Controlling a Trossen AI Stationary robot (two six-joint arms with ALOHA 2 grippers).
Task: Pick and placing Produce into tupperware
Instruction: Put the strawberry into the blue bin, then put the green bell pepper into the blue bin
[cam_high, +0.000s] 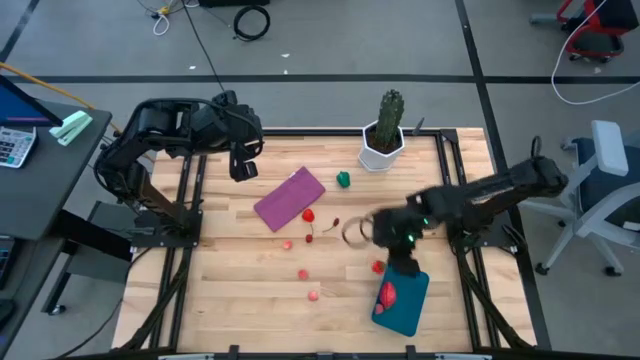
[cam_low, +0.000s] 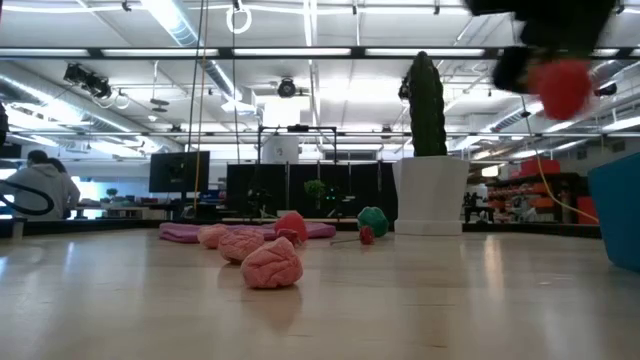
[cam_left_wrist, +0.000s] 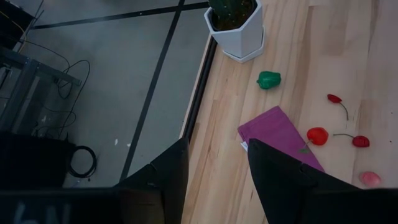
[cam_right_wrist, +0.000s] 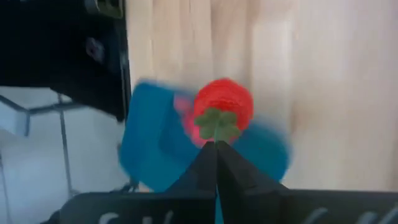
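Note:
The robot's right gripper has the strawberry hanging (cam_low: 560, 90) by its green top above the tupperware, so it should keep going to the open part of the tupperware's bottom beside the red-pink piece (cam_high: 409, 300) and let go.
My right gripper (cam_right_wrist: 216, 148) is shut on a red strawberry (cam_right_wrist: 224, 104) and hangs over the near right part of the table, just above the far end of the teal tupperware (cam_high: 404, 305). The strawberry (cam_low: 562, 88) shows high off the wood in the low view. Two red-pink pieces (cam_high: 386, 293) lie inside the tupperware. Other produce lies on the wood: a green piece (cam_high: 344, 180), a red one (cam_high: 308, 215), cherries (cam_high: 335, 224) and pink pieces (cam_high: 303, 273). My left gripper (cam_left_wrist: 217, 168) is open, held high over the far left part of the table. My right gripper pinches the strawberry by its green leafy top (cam_right_wrist: 214, 124) between the two fingertips. The fingers (cam_right_wrist: 233, 165) point down from above. The strawberry hangs below them, lifted clear of the table, over the tupperware (cam_right_wrist: 149, 149).
A flat purple rectangle (cam_high: 290, 198) lies left of centre. A green cactus in a white pot (cam_high: 383, 135) stands at the far edge. Pink pieces (cam_low: 270, 265) lie nearest the low camera. Bare wood (cam_high: 220, 300) shows at the near left.

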